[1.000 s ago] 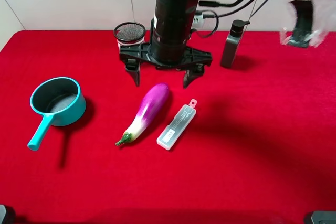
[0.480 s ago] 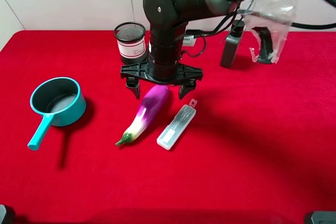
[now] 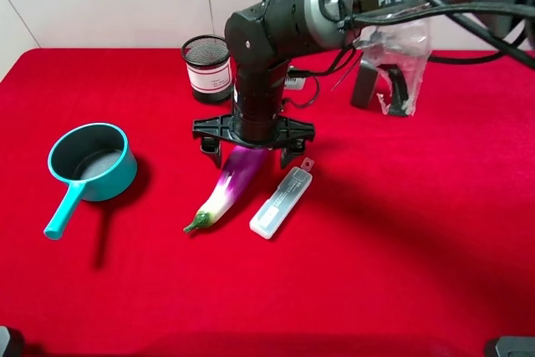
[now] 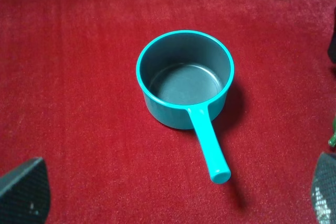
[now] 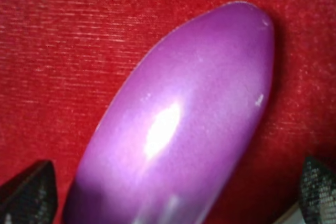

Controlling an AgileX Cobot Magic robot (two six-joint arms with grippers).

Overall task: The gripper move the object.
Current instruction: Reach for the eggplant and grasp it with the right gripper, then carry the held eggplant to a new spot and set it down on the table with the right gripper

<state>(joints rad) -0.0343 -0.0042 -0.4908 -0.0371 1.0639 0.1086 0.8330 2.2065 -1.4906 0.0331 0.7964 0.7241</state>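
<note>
The purple eggplant lies slanted (image 3: pixel 242 166) between the robot's open fingers, so its green stem (image 3: pixel 199 221) will swing toward the plastic case once the robot grips and lifts it.
The purple eggplant (image 3: pixel 230 186) lies on the red cloth, its green stem toward the front left. My right gripper (image 3: pixel 251 151) is open and low over the eggplant's rounded purple end, one finger on each side. In the right wrist view the eggplant (image 5: pixel 178 129) fills the picture between the two open fingertips of the gripper (image 5: pixel 172 190). No contact with the fingers shows. My left gripper (image 4: pixel 174 190) is open and empty in front of the teal saucepan (image 4: pixel 184 80).
The teal saucepan (image 3: pixel 90 160) stands at the left. A translucent plastic case (image 3: pixel 282 201) lies just right of the eggplant. A mesh cup (image 3: pixel 207 64), a dark bottle (image 3: pixel 368 73) and a clear plastic bag (image 3: pixel 397 60) are at the back.
My right arm has come forward and down, so the open fingers now straddle the eggplant's purple end. The eggplant has not moved.
</note>
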